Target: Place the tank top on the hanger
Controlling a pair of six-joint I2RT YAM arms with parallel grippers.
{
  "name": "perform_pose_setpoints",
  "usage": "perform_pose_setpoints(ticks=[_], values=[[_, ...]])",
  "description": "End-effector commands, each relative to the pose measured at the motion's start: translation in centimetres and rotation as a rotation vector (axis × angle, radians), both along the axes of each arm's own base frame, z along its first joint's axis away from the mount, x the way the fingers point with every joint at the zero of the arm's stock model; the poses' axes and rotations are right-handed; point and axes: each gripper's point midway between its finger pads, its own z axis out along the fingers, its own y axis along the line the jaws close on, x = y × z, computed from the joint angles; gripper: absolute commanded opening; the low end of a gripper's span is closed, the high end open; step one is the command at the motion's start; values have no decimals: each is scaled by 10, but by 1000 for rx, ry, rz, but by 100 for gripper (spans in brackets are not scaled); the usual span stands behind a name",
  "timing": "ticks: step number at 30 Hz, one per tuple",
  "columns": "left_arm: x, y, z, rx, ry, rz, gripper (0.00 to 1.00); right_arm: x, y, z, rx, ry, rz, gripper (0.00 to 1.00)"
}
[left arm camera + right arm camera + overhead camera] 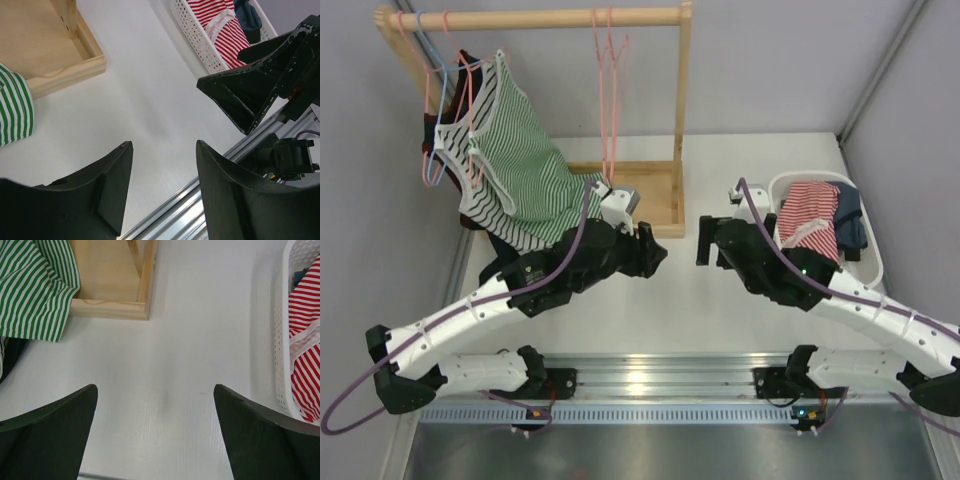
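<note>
The red-and-white tank top's white trim point(805, 233) is uncovered in the basket, so my right gripper keeps moving toward it and closes on that trim point(817, 226).
The red-and-white striped tank top point(810, 215) lies in a white basket point(872, 262) at the right; it also shows in the left wrist view point(225, 22) and the right wrist view point(306, 365). Pink wire hangers point(610, 100) hang empty from the wooden rail. My left gripper point(655, 258) is open and empty above the table's middle. My right gripper point(705, 242) is open and empty, left of the basket, facing the left one. In the left wrist view the right gripper point(225, 100) shows beyond my left fingertips point(125, 150).
A green-and-white striped top point(520, 165) hangs on a hanger at the rail's left, over a dark garment, with a light blue hanger point(445, 85) beside it. The wooden rack base point(655, 195) lies on the table. A dark blue garment point(850, 215) lies in the basket.
</note>
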Motion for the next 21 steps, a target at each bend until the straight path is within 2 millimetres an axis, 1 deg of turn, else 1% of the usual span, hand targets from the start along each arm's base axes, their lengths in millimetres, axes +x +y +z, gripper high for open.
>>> perform_pose_setpoints(ticks=[1,3,4,7,8,9,10,11,12,13,14,15,16,17,18,19,20,21], values=[[-1,4,6,-23,-9,16,59,5,-13,19,39,-51,-68,100],[-1,4,7,-24,-7,12,58,5,-13,24,37,-49,-70,100],[-2,3,7,-26,-7,9,58,6,-15,29,36,-55,-79,100],[-2,3,7,-28,-4,12,58,11,-12,34,22,-54,-74,100],[-2,4,8,-33,-4,14,57,17,-8,35,-6,-43,-51,100],[-2,5,9,-38,-8,17,57,29,-17,33,-11,-22,-82,100],[-3,7,10,-46,-11,16,57,34,-12,30,12,17,-55,100],[-3,7,11,-50,-14,14,57,45,-16,20,-6,58,-54,100],[-3,6,9,-48,-12,13,57,64,-39,17,15,78,-124,100],[-5,6,10,-52,-11,4,57,70,-41,17,54,105,-104,100],[-6,6,10,-52,-8,0,57,79,-54,19,62,103,-137,100],[-7,5,10,-57,-4,-4,57,91,-83,21,75,102,-223,100],[-8,5,10,-63,-1,-14,57,97,-99,28,89,96,-270,100],[-9,6,9,-63,2,-14,57,104,-112,25,90,117,-317,100],[-10,6,9,-68,3,-15,57,109,-143,23,90,132,-408,100],[-11,6,8,-71,2,-19,57,110,-155,21,92,152,-446,100],[-13,5,8,-73,2,-30,57,112,-167,14,91,173,-488,100],[-13,5,7,-70,-1,-35,58,112,-188,11,88,180,-554,100]])
